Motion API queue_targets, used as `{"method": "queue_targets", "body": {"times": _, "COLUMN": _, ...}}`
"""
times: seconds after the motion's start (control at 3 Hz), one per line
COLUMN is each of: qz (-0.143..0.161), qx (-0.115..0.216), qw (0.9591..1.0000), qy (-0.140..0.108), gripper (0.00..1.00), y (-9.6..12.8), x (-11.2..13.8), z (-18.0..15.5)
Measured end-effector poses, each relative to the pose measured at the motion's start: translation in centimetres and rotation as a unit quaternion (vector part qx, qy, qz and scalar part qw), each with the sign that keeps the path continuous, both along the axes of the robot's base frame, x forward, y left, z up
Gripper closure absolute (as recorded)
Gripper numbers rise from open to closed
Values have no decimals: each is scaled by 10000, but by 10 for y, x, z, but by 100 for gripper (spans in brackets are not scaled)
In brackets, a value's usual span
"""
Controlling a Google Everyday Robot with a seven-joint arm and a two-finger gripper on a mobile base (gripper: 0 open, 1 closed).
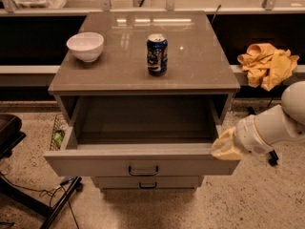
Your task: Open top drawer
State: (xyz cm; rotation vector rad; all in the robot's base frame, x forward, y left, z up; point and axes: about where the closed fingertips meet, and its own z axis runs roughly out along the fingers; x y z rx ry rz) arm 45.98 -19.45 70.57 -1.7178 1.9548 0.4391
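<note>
The top drawer is open only part of the way and the robot's gripper is at its front corner, so next the gripper reaches inside the drawer and pulls the drawer's front from behind.
The top drawer of the grey cabinet stands partly open, its inside bare, its dark bar handle centred on the front. My gripper, cream-coloured on a white arm, is at the drawer's right front corner, against the top edge of the front. A narrower lower drawer sits shut beneath.
On the cabinet top stand a white bowl at the left and a blue drink can in the middle. A yellow cloth lies on the ledge at the right. A black chair base and cables are on the floor at the left.
</note>
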Motion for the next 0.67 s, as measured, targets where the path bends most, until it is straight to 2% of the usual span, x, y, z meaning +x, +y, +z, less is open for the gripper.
{"method": "queue_targets", "body": {"times": 0.33, "qz": 190, "qx": -284, "qw": 9989, "qy": -317, "gripper": 100, "y": 4, "x": 10, "z": 63}}
{"method": "queue_targets", "body": {"times": 0.67, "qz": 313, "qx": -490, "qw": 9963, "qy": -630, "gripper": 100, "y": 10, "x": 21, "z": 98}}
